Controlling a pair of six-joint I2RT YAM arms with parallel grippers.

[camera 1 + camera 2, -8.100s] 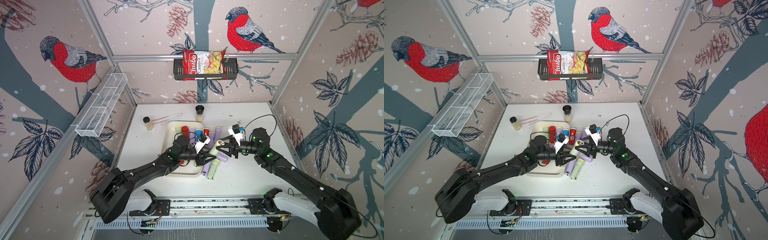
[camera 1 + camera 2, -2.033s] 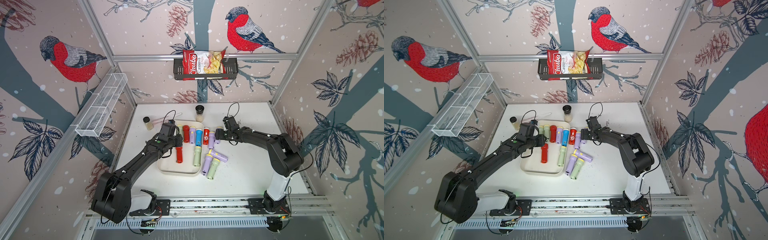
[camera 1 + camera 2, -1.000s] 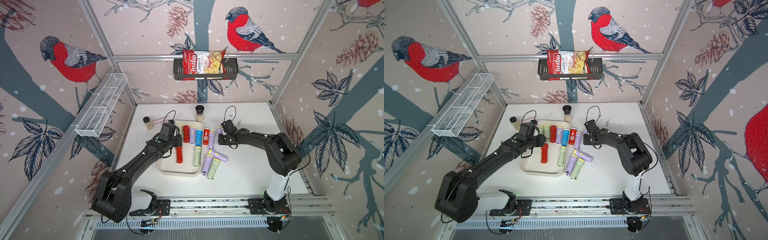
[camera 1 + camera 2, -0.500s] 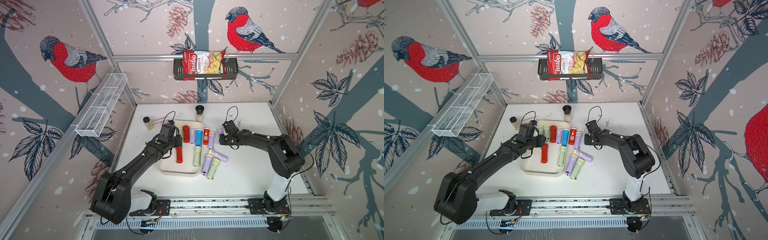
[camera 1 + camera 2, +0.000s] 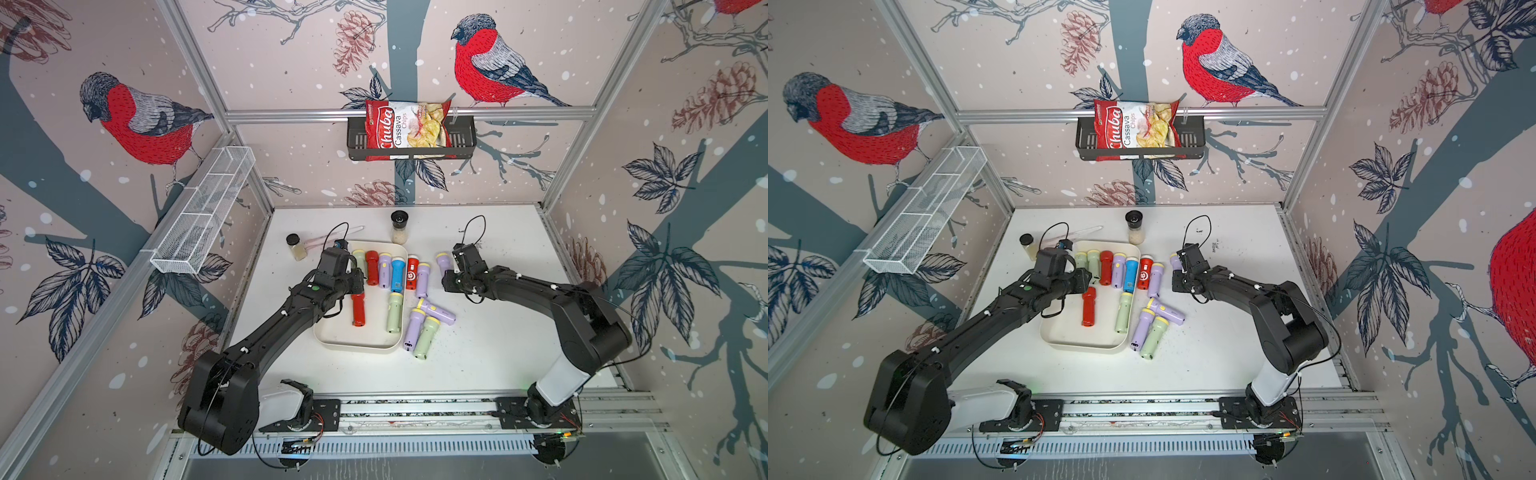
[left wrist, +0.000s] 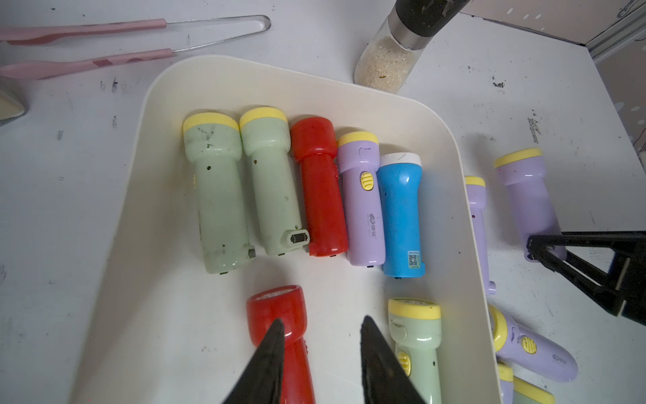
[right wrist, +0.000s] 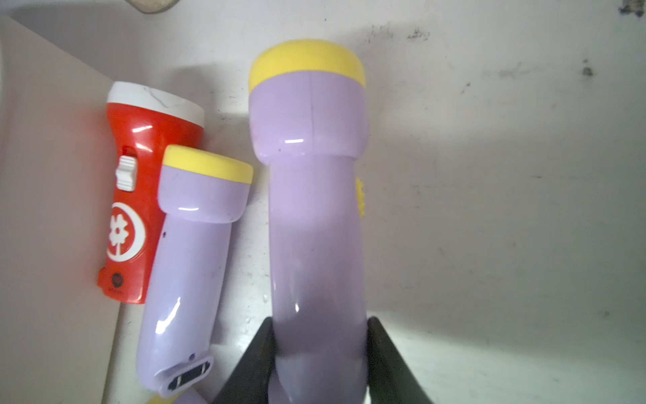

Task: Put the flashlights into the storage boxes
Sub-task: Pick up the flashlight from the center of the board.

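My right gripper holds its lilac flashlight's tail end, so the flashlight's body [image 7: 313,222] is free. I should keep moving it toward my open left gripper [image 6: 321,360] until that gripper closes there.
The cream storage box [image 5: 361,345] [image 5: 1084,347] [image 6: 167,314] holds a back row of several flashlights [image 6: 398,213], plus a red one [image 5: 358,309] [image 6: 276,307] and a pale green one [image 5: 395,311]. My left gripper [image 5: 355,291] [image 5: 1086,284] [image 6: 320,323] is open above the box floor, one finger over the red flashlight's head and nothing between its fingers. Just above the table beside the box's far right corner, my right gripper [image 5: 451,274] [image 5: 1181,274] [image 7: 320,325] is shut on a lilac flashlight [image 5: 444,261] [image 7: 311,175] [image 6: 524,196].
A red flashlight [image 5: 411,273] and a lilac one [image 5: 422,279] lie just outside the box's right wall, with three more [image 5: 424,336] at its near right corner. Two glass jars [image 5: 399,226] [image 5: 296,246] and pink tongs [image 6: 105,59] stand behind. A mesh basket [image 5: 203,212] and a black basket [image 5: 409,145] hang on the walls.
My right gripper has closed on the lilac flashlight beside the box's far right corner. The left arm has stayed over the box since two seconds ago.
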